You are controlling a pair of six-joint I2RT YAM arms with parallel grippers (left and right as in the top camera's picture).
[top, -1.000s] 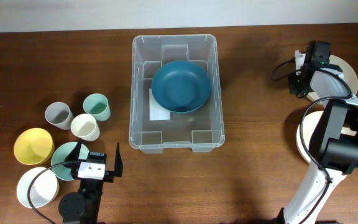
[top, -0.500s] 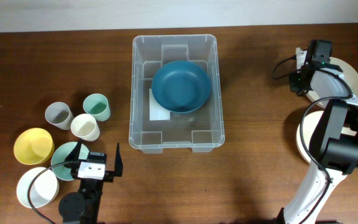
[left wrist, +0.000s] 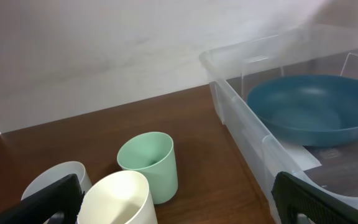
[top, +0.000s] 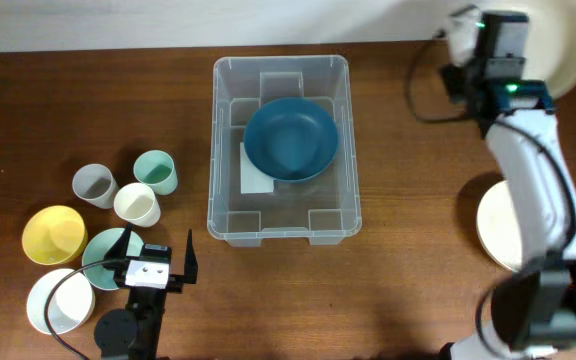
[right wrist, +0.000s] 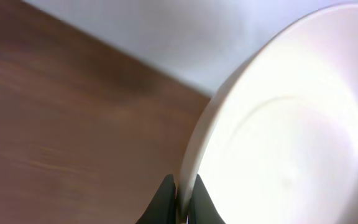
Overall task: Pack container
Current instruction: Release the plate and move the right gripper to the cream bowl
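Observation:
I can see the dark blue bowl (top: 291, 138) facing up, empty, in the container, so I keep carrying the large white plate with my right gripper until the plate sits in that bowl.
The clear plastic container (top: 280, 225) stands mid-table with a dark blue bowl (top: 290, 138) inside it over a white label. It also shows in the left wrist view (left wrist: 229, 81), with the blue bowl (left wrist: 309, 109) in it. My right gripper (top: 528, 50) is raised at the far right and shut on the rim of a large white plate (top: 568, 40). The right wrist view shows the fingers (right wrist: 180, 193) pinching the plate's edge (right wrist: 278, 137). My left gripper (top: 158, 262) is open and empty, low at the front left, just in front of the cups.
A grey cup (top: 94, 185), a green cup (top: 155, 172) and a cream cup (top: 137, 204) stand at the left. A yellow bowl (top: 53, 234), a teal bowl (top: 108, 250) and a white bowl (top: 58, 300) sit in front of them. Another white plate (top: 498, 225) lies at the right.
My right arm has lifted the white plate off the table and swung it up toward the far edge. The left arm has not moved.

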